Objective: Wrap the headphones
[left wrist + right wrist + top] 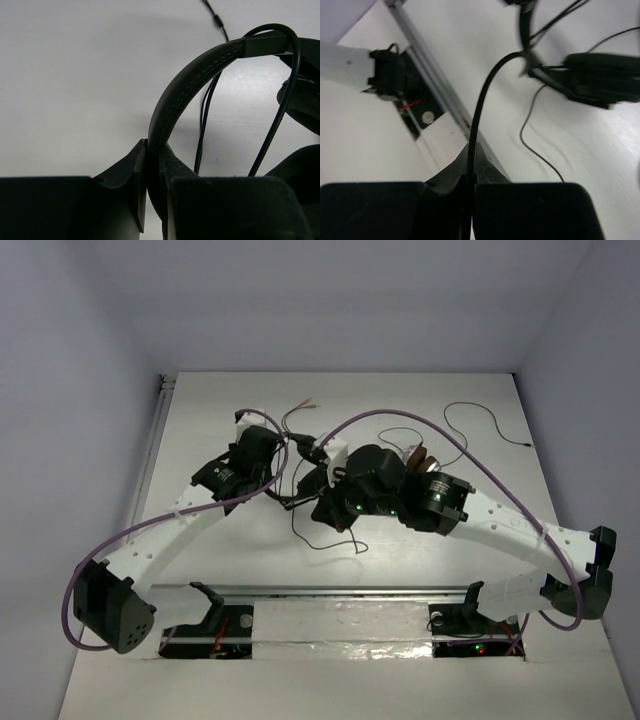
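The black cable runs in a loop over the headband [274, 28] in the robot's left gripper, so the right gripper goes on pulling the cable around the earcups [312, 483] until it can let go next to them.
The black headphones [325, 508] hang between my two grippers above the middle of the table. My left gripper [154, 147] is shut on their padded headband [190, 85], which arches up and to the right in the left wrist view. My right gripper [471, 150] is shut on the thin black cable [482, 95], which rises from the jaws toward a blurred earcup [600, 75]. More cable [335, 540] trails on the table below the headphones. Reddish plugs [310, 403] lie behind the left gripper [285, 448]. In the top view the right gripper [318, 472] is close beside the left one.
Brown-banded headphones with silver earcups [420, 458] lie just behind the right wrist, their thin cable [480, 425] looping toward the back right. A metal rail [340, 590] runs along the table's near edge between the arm bases. Walls close in on three sides.
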`<state>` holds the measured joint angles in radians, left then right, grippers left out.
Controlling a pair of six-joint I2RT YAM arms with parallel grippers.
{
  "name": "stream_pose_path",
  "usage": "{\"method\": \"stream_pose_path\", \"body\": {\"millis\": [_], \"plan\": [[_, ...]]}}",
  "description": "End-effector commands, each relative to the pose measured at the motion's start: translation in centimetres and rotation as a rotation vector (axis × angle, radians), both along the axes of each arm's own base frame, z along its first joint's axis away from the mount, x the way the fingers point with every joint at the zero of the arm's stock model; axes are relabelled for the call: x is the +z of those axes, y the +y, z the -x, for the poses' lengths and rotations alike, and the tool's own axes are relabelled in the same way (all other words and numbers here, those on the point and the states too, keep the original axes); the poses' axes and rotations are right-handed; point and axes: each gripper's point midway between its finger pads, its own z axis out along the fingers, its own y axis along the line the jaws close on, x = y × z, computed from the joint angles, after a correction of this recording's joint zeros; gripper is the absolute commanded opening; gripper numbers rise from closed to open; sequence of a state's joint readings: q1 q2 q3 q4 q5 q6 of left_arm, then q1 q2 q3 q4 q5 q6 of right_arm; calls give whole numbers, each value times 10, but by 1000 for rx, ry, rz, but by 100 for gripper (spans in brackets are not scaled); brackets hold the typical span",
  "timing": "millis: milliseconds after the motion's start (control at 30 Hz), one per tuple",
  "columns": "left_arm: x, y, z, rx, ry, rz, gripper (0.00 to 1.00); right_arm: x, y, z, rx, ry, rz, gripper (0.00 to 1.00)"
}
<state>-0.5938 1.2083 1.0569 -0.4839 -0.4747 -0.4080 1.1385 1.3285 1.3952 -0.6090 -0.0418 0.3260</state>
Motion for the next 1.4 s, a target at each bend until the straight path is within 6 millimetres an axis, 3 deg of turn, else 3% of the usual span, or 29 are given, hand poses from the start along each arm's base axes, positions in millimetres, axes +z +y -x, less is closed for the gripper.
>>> {"method": "stream_pose_path", "body": {"millis": [0, 67, 200, 300, 433, 600, 767, 800, 933, 967, 1033, 1100, 1133, 1233, 1267, 1300, 1333, 1367], "plan": [[17, -3, 14, -78, -34, 35, 0, 14, -28, -42, -124, -120, 49, 0], [13, -9, 22, -132, -3, 48, 0, 21, -45, -72, -200, -134, 34, 0], [-4, -21, 28, -219, 83, -7, 0, 39, -63, -109, -276, -185, 15, 0], [-16, -27, 30, -265, 121, -31, 0, 44, -68, -128, -326, -225, 69, 0], [-18, -40, 37, -359, 133, -8, 0, 55, -89, -157, -432, -293, 109, 0], [4, -61, 45, -476, 79, 92, 0, 52, -92, -182, -455, -335, 111, 0], [43, -82, 53, -581, 11, 206, 0, 17, -102, -211, -494, -285, 122, 0], [52, -84, 55, -596, -8, 222, 0, 18, -101, -217, -499, -284, 87, 0], [84, -95, 63, -654, -60, 294, 0, 16, -90, -218, -391, -228, -47, 2], [95, -97, 64, -668, -81, 313, 0, 24, -79, -213, -324, -233, -112, 3], [110, -99, 67, -680, -113, 344, 0, 16, -74, -206, -278, -204, -153, 3], [128, -100, 68, -687, -152, 363, 0, 22, -67, -202, -217, -192, -238, 3], [133, -99, 67, -680, -166, 368, 0, 10, -68, -200, -201, -162, -251, 3], [156, -98, 63, -662, -218, 401, 0, 17, -51, -185, -85, -137, -381, 4], [167, -99, 63, -655, -240, 421, 0, 2, -46, -172, -26, -87, -401, 6], [175, -99, 62, -654, -262, 433, 0, 12, -40, -169, -1, -88, -476, 7], [186, -99, 59, -652, -291, 453, 0, 8, -37, -165, 21, -63, -506, 8], [200, -100, 60, -656, -321, 477, 0, -12, -34, -158, 47, -8, -518, 12]]}}
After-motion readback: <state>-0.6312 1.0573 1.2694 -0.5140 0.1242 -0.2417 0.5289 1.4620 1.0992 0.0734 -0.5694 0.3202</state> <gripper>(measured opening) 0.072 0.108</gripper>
